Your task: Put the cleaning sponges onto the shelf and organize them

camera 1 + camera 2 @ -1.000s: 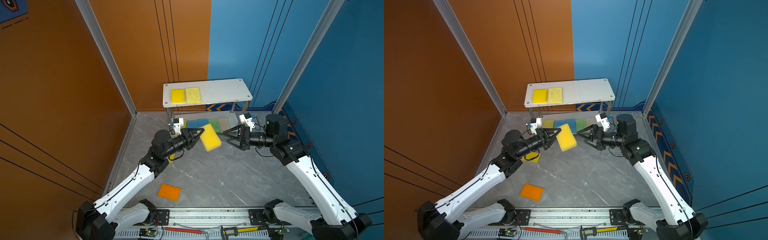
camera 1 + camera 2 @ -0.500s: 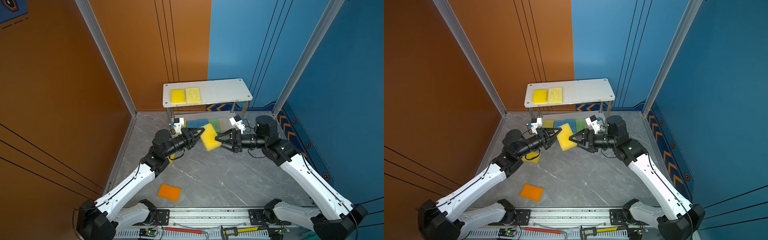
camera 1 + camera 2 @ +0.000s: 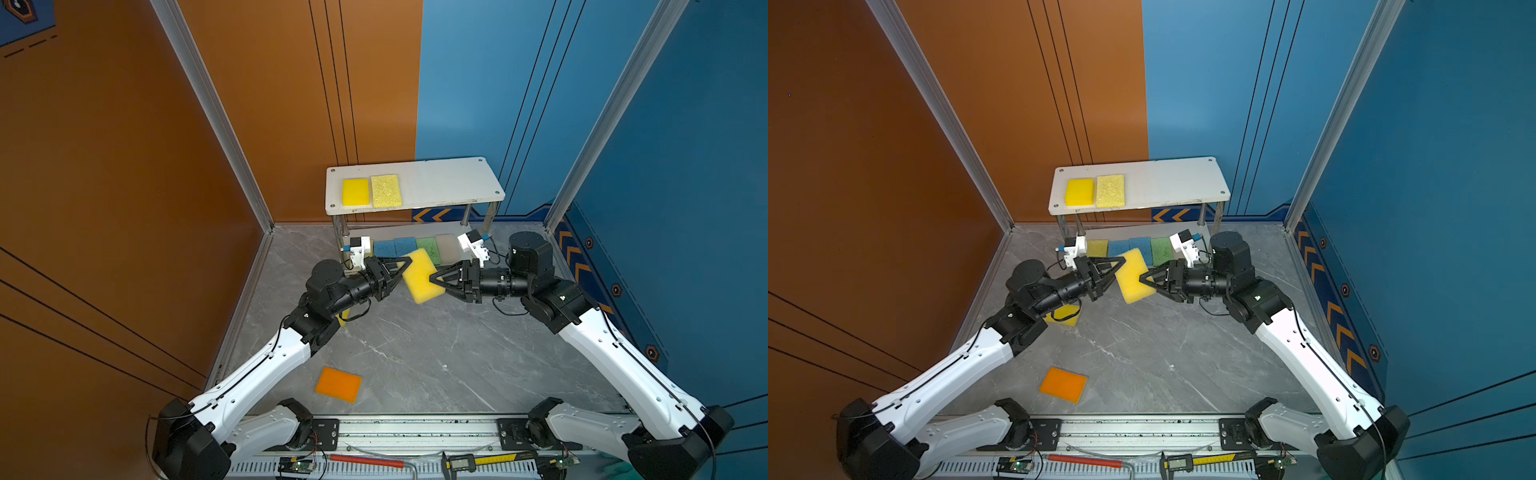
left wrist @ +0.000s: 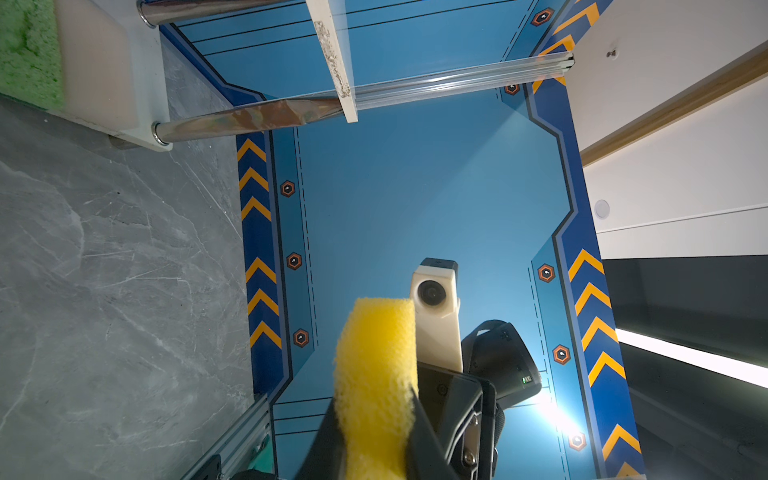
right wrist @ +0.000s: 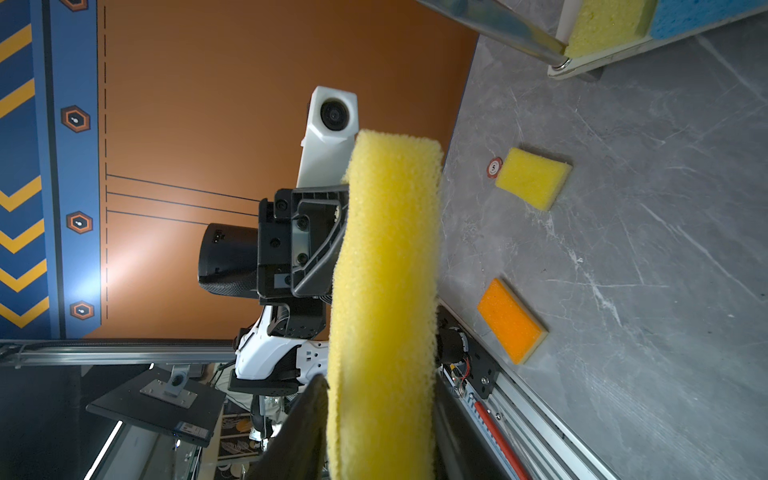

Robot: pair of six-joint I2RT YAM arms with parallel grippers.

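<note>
The robot's two grippers both pinch the thick yellow sponge, so next the left gripper opens before the right gripper carries the sponge to the top board's free part.
A thick yellow sponge hangs tilted above the floor in front of the shelf. My left gripper is shut on its left edge. My right gripper pinches its right edge, a finger against each face. Two yellow sponges lie side by side on the top board's left end. On the lower board sit a yellow sponge, two blue ones, a green one and a pale one. An orange sponge and a yellow one lie on the floor.
Orange and blue walls enclose the grey marble floor on three sides. A metal rail with the arm bases runs along the front, with a red-handled tool and a caliper below it. A small red round marker lies by the floor's yellow sponge.
My right gripper moved left to the held yellow sponge and closed onto its free edge. The left gripper kept its hold and stayed in place.
</note>
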